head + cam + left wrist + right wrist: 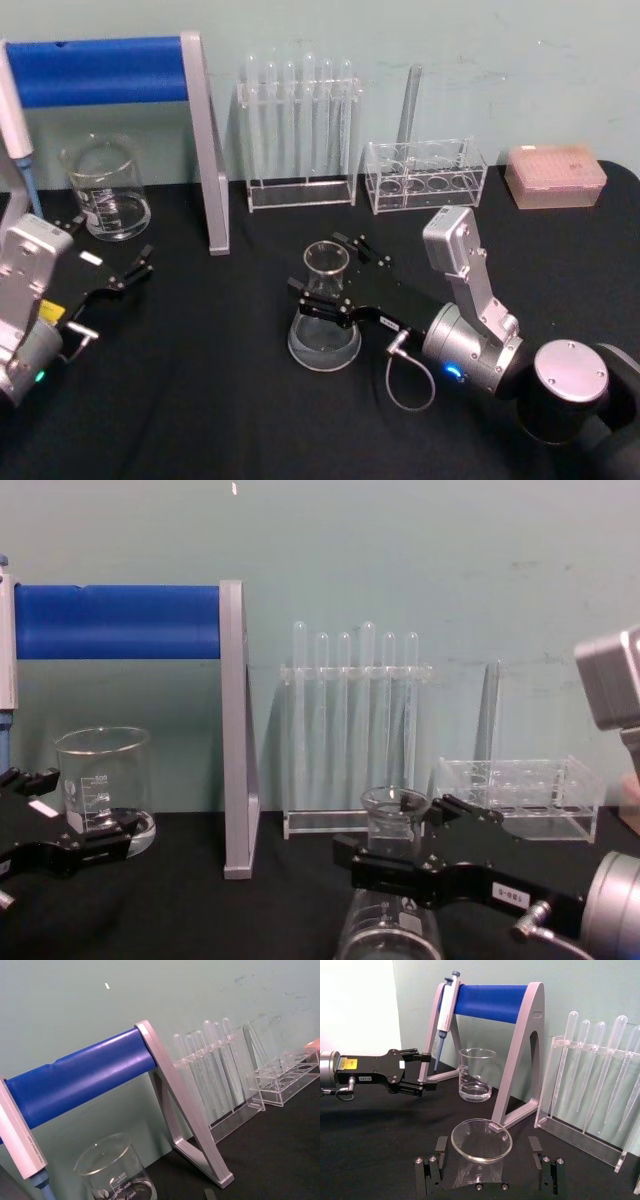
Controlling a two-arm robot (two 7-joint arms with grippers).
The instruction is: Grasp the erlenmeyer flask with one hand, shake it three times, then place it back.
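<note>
The erlenmeyer flask's lower body point(388, 920) has a bright oval ring point(388, 936) across it, so I should expect clear liquid to be pooled in the flask's wide base when I lift it.
The clear erlenmeyer flask point(325, 318) stands upright on the black table, near the middle. My right gripper point(320, 262) reaches in from the right and is open, one finger on each side of the flask's neck. In the right wrist view the flask's rim point(481, 1140) sits between the two black fingers point(427, 1175), with a gap on both sides. From the chest, the right gripper point(388, 828) straddles the flask point(393, 825) at neck height. My left gripper point(105, 245) rests open at the table's left, near the beaker, holding nothing.
A glass beaker point(105, 190) stands at the back left. Beside it is a grey stand with a blue bar point(100, 70), and a pipette point(445, 1005) hangs on it. Behind the flask are a test tube rack point(298, 130), a lower clear rack point(425, 175) and a pink box point(555, 175).
</note>
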